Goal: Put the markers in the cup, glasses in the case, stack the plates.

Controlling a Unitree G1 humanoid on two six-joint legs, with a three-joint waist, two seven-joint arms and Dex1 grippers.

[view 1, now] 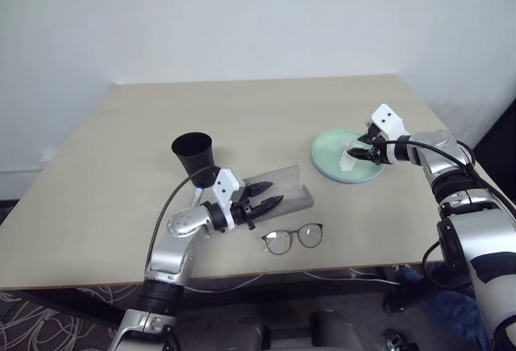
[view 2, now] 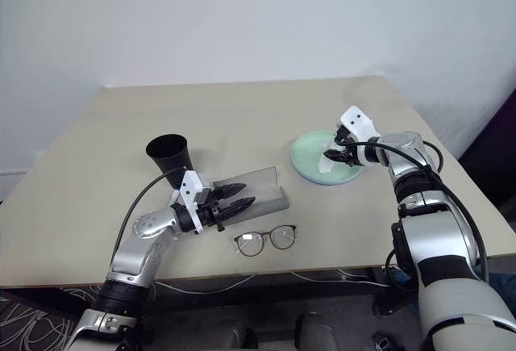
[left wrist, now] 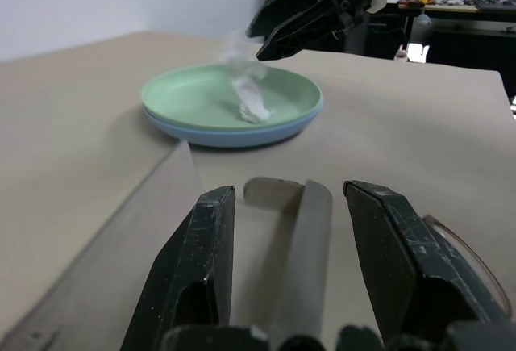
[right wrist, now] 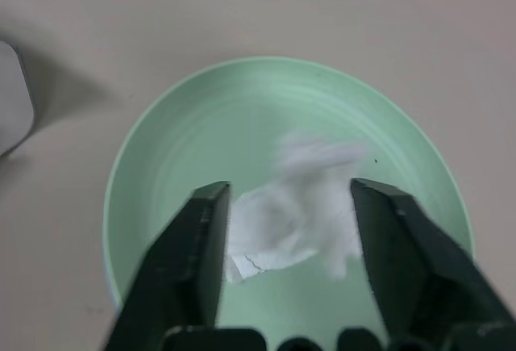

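I expect the glasses (view 1: 293, 238) to fit inside lengthwise when I lower them, because they span a little less than the grey case's length (view 1: 295, 198).
The mint green plate (view 1: 330, 151) lies on the light blue plate (left wrist: 234, 138) at the table's right. A crumpled white tissue (right wrist: 300, 204) sits in it, just below my right gripper (view 1: 364, 148), whose fingers are open above the plate. The grey case (view 1: 286, 187) lies open near the front middle. My left gripper (view 1: 270, 194) hovers open at its near end, holding nothing. The glasses (view 1: 293, 238) lie folded in front of the case, near the table's edge. The black cup (view 1: 193, 153) stands upright to the left of the case. A white and blue marker shows partly between the cup and my left gripper.
The tan table (view 1: 242, 117) reaches back to a white wall. Its front edge runs just below the glasses, and its right edge lies close beside the plates. Cables hang under the front edge.
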